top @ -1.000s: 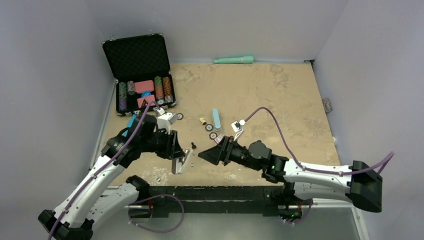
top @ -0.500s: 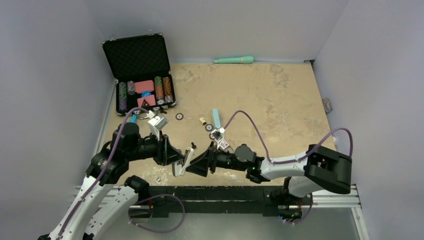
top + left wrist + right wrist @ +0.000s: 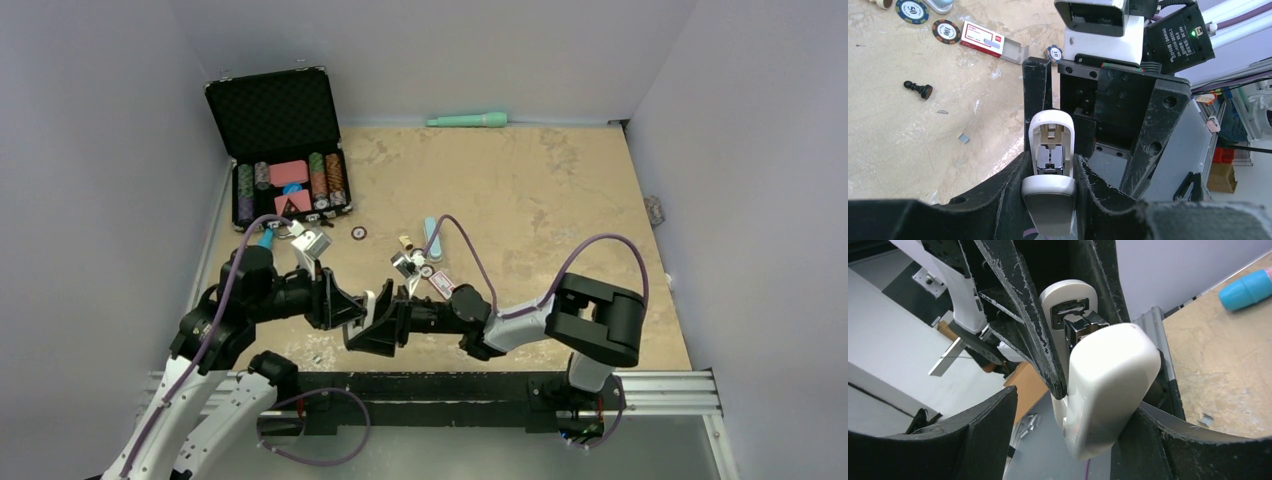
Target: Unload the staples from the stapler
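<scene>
Next, I close my right gripper before I open my left gripper, because my left gripper clamps the stapler's sides (image 3: 1049,186) and my right gripper is still open around its lid (image 3: 1110,380).
A white stapler (image 3: 369,303) hangs over the table's near edge, hinged open, and my left gripper (image 3: 1050,172) is shut on its sides. Its chrome staple channel (image 3: 1050,159) shows between the white lid and base. My right gripper (image 3: 1079,405) faces the left one with the stapler's rounded lid (image 3: 1108,375) between its jaws. It stands open: the left finger (image 3: 983,425) is apart from the lid and the right finger (image 3: 1158,440) lies against it. A few loose staples (image 3: 963,138) lie on the table.
A red and white staple box (image 3: 980,39) lies open near poker chips (image 3: 912,9) and a black chess pawn (image 3: 918,89). An open black chip case (image 3: 280,150) stands at the back left. A teal tube (image 3: 467,120) lies along the back wall.
My right arm has reached left across the table until its jaws came around the stapler, and they have narrowed a little. The left gripper has kept its hold, moving up.
</scene>
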Available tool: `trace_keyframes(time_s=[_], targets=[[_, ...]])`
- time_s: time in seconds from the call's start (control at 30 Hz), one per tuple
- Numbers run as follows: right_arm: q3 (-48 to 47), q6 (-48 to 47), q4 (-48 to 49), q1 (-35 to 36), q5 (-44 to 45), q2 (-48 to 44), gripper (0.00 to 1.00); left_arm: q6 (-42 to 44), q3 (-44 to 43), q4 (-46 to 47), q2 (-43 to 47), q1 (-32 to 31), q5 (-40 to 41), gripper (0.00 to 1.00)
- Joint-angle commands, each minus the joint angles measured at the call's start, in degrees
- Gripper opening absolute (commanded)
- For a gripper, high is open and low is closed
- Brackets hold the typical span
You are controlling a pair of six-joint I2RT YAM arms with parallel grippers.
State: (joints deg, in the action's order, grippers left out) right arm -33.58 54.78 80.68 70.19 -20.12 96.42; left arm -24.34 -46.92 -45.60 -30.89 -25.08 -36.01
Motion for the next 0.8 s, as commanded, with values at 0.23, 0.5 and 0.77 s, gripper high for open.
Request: trace_keyframes(time_s=[0.23, 0.5, 0.77], targets=[[-4.02, 1.17, 7.70, 1.60, -3.42, 2.90, 0.59, 0.48, 0.23, 3.55, 1.01, 0.82, -1.56, 0.00], [-3.89, 2.44, 8.92, 1.74, -3.67, 4.21, 0.41, 0.43, 0.18, 3.43, 1.22, 0.95, -1.15, 0.00], [-4.03, 2.70, 7.97, 1.79, -4.08, 3.80, 0.00, 0.61, -0.08, 2.82, 0.61, 0.91, 0.52, 0.03]])
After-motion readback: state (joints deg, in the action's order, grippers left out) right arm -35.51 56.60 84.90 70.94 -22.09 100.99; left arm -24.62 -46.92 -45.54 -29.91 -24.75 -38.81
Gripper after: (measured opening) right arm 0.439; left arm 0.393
